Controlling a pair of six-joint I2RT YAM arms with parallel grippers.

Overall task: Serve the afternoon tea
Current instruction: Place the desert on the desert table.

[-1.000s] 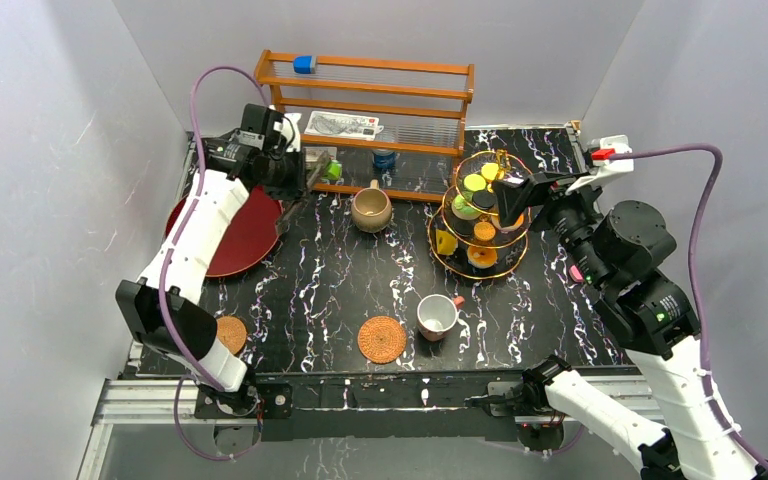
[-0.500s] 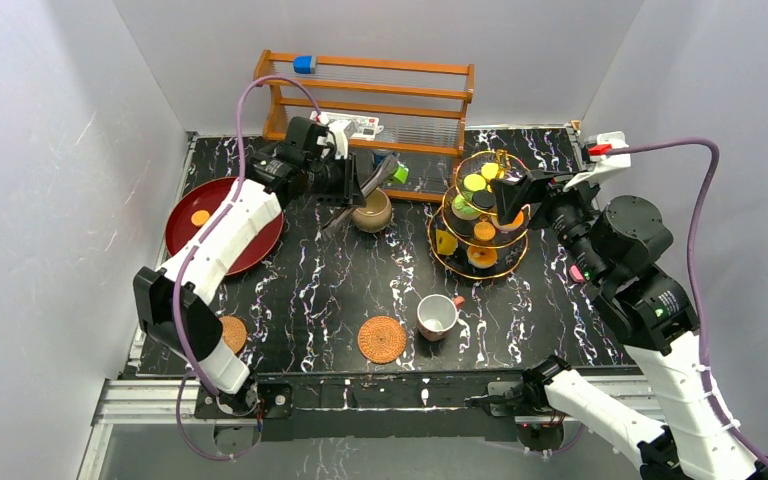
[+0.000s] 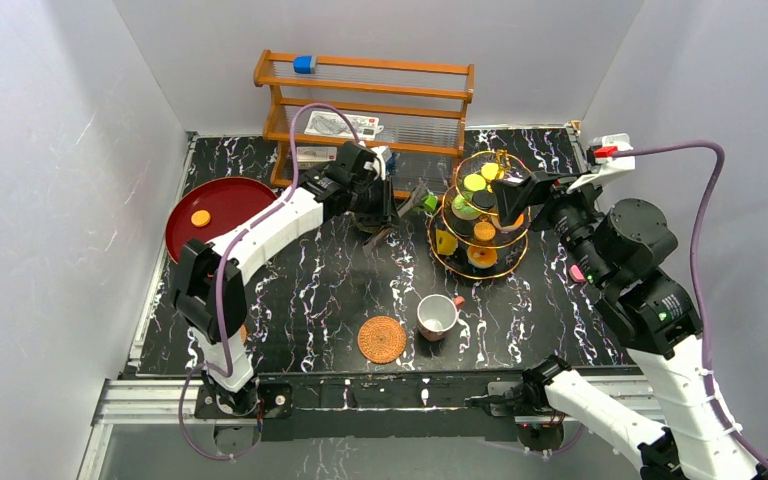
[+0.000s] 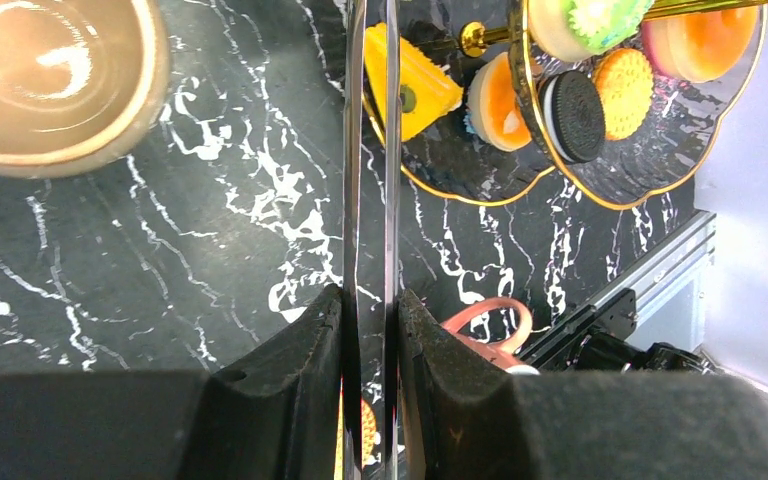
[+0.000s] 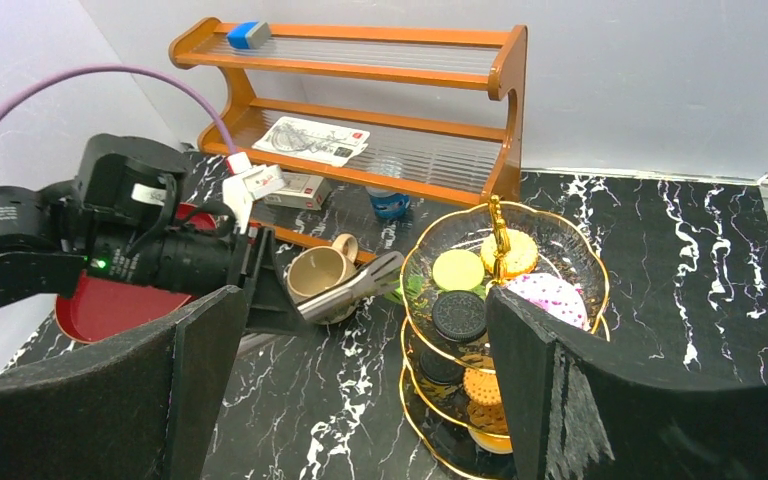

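Observation:
My left gripper should keep moving the green toy piece to the space [image 4: 426, 22] beside the yellow pastry until the piece rests on the bottom level [image 3: 439, 225], because that space is open.
My left gripper [image 3: 384, 206] is shut on metal tongs [image 3: 407, 206], which pinch a small green toy piece [image 3: 429, 203] beside the gold-rimmed tiered glass stand [image 3: 482, 258]. In the left wrist view my fingers [image 4: 312, 340] squeeze the two tong blades [image 4: 356, 160]; the tan mug [image 4: 50, 80] is upper left and the stand [image 4: 560, 190] with pastries is upper right. My right gripper [image 3: 520, 195] is open by the stand's right side. In the right wrist view [image 5: 370, 390] it frames the stand [image 5: 520, 215], tongs [image 5: 355, 285] and mug [image 5: 320, 270]. The white red-handled cup [image 3: 437, 316] stands by a woven coaster [image 3: 382, 339].
A red plate [image 3: 230, 205] at the left holds an orange pastry [image 3: 201, 217]. The wooden rack [image 3: 365, 100] with boxes and a can stands at the back. The second coaster is mostly hidden behind the left arm.
My left arm has swung right from over the red plate, past the mug, to the stand, carrying the tongs and green piece. The right arm has not moved.

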